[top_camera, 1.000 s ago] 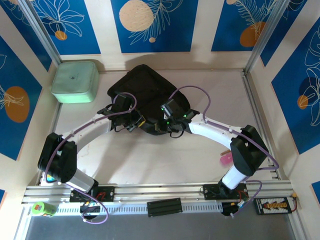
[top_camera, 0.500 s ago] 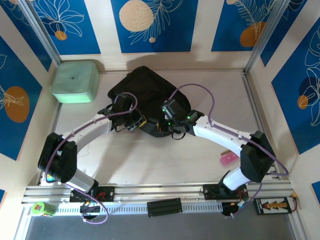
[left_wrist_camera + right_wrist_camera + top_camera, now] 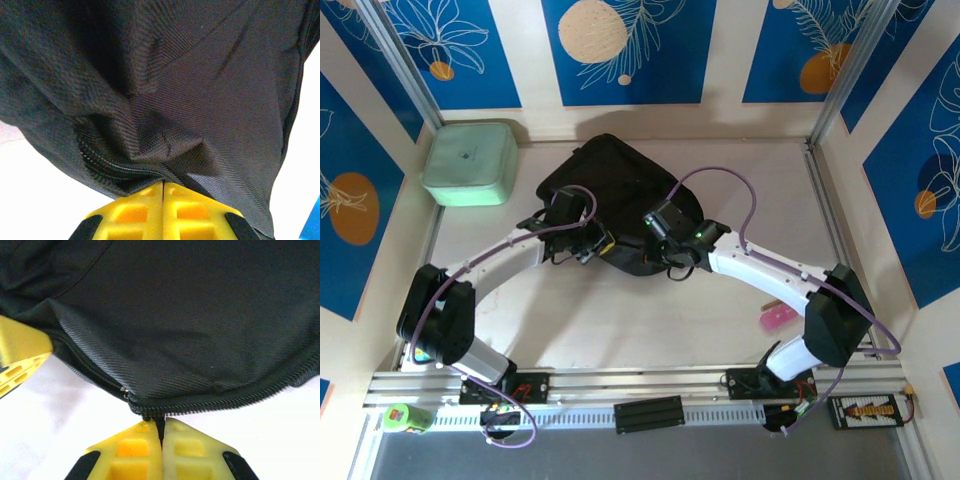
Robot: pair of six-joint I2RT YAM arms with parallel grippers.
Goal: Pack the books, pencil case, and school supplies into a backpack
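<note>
My left gripper needs to open and take the backpack's side edge, because it pinches a bunched fold (image 3: 161, 169) beside the zipper, close to the pull in my right gripper.
The black backpack (image 3: 615, 190) lies flat in the middle of the table. My left gripper (image 3: 588, 250) is at the backpack's near left edge. Its yellow fingers (image 3: 135, 212) are shut on a fold of backpack fabric (image 3: 190, 100) just beside the zipper (image 3: 115, 167). My right gripper (image 3: 657, 250) is at the near right edge, shut on a black zipper pull (image 3: 160, 424) on the backpack's zipper line (image 3: 225, 397). A left finger (image 3: 20, 357) shows at the left of the right wrist view. The books are out of view.
A mint-green square box (image 3: 470, 162) stands at the back left corner. A small pink object (image 3: 778, 317) lies near the right arm's elbow. A green and yellow item (image 3: 405, 417) sits on the front rail at the left. White table (image 3: 620, 320) stretches before the backpack.
The right arm's elbow has swung outward to the right while its gripper stayed at the backpack's near edge. The left arm has barely moved.
</note>
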